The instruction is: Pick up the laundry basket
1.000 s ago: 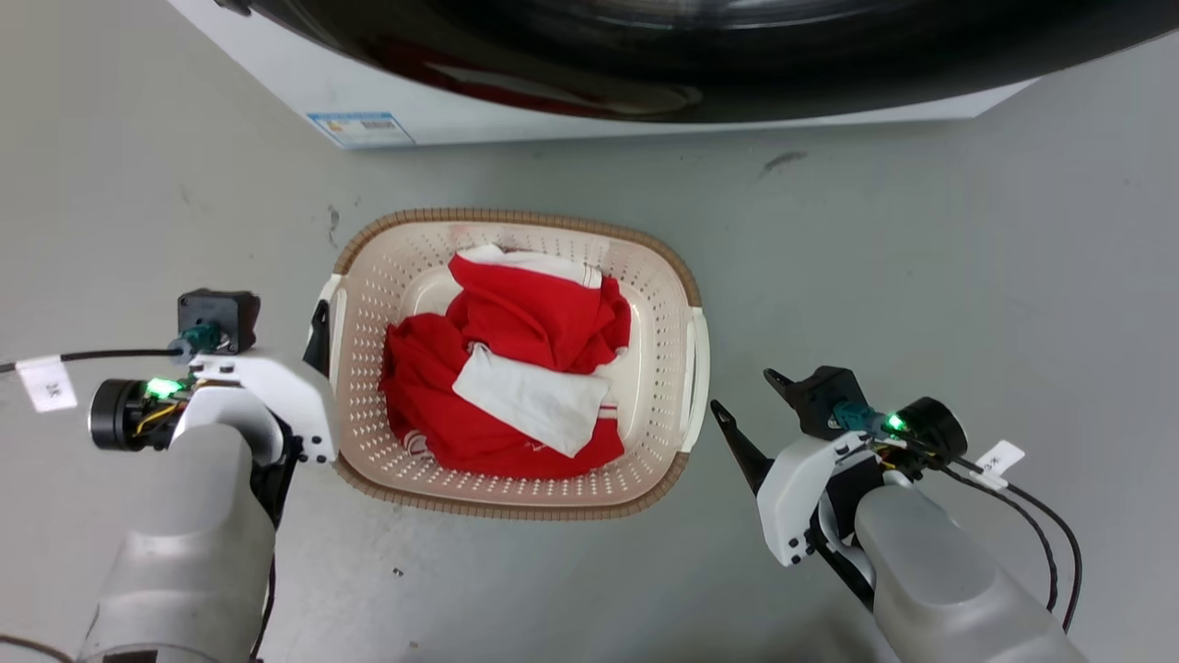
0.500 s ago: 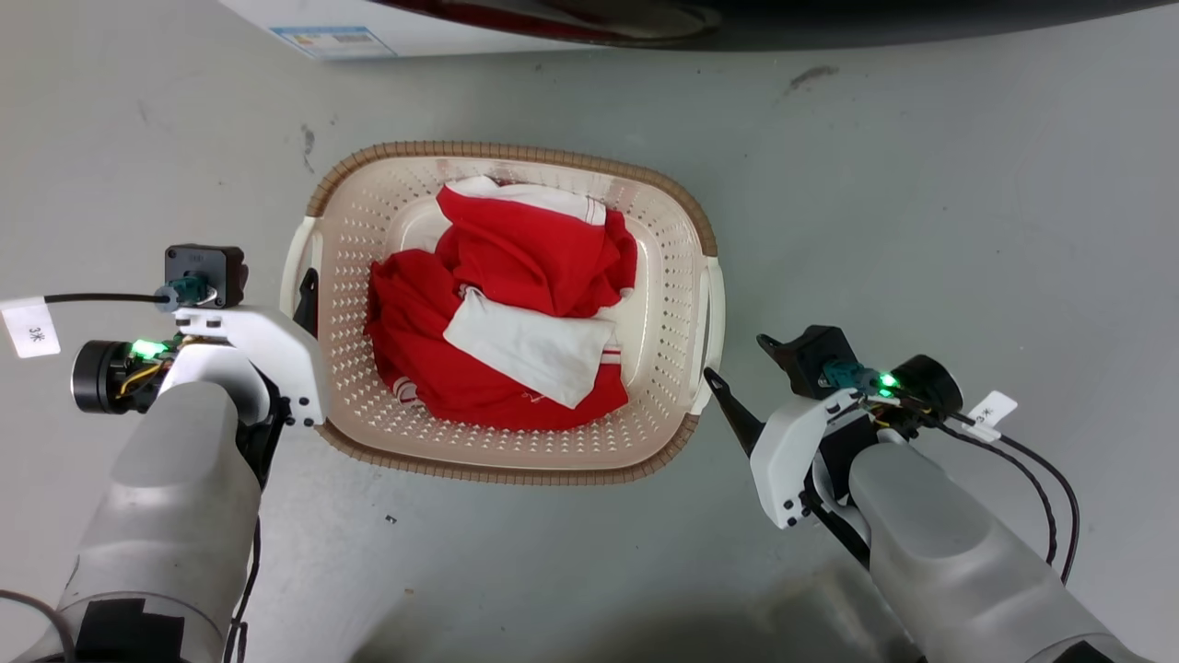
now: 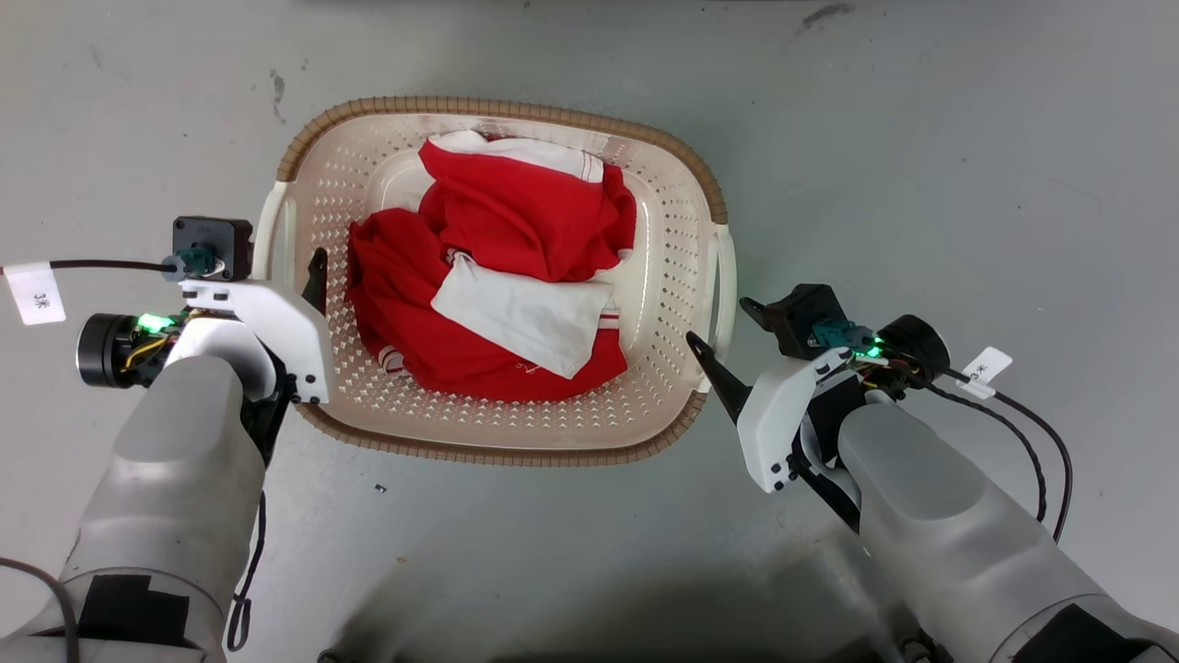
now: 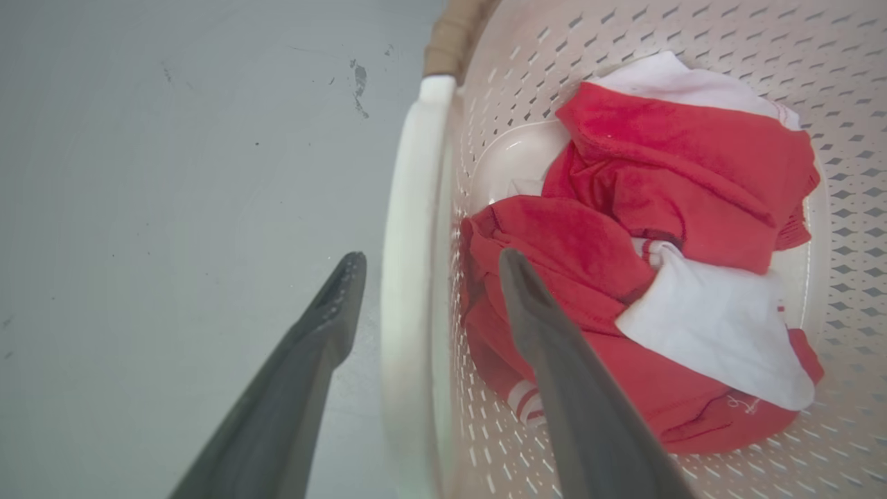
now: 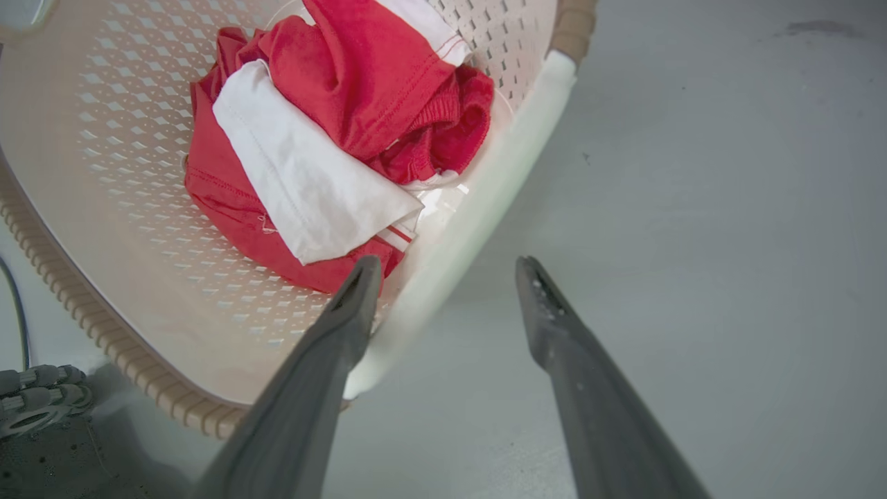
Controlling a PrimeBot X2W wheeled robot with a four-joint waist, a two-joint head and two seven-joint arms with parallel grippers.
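Observation:
The white handle (image 3: pixel 725 289) continues from the basket's brown rim (image 3: pixel 716 210), so I expect the handle to stay fixed instead of swinging up when I carry the laundry basket.
The laundry basket (image 3: pixel 497 109), cream with a brown woven-look rim, stands on the grey floor and holds red and white clothes (image 3: pixel 497 295). My left gripper (image 4: pixel 431 258) is open and straddles the basket's left white handle (image 4: pixel 416 208), one finger outside and one inside the perforated wall. In the head view the left gripper (image 3: pixel 295 281) is partly hidden under its wrist mount. My right gripper (image 5: pixel 449 263) is open astride the right white handle (image 5: pixel 513 145), its left finger over the basket's inside. In the head view the right gripper (image 3: pixel 718 322) sits at the right handle (image 3: pixel 728 267).
Grey floor (image 3: pixel 921 166) surrounds the basket, with a dark smudge (image 3: pixel 824 14) at the far right. Cables with white tags trail from both wrists. The robot's shadow lies along the bottom of the head view.
The head camera has dropped closer, so the washer has slid out of the top and the basket looks bigger. Both grippers have closed in until each straddles a handle.

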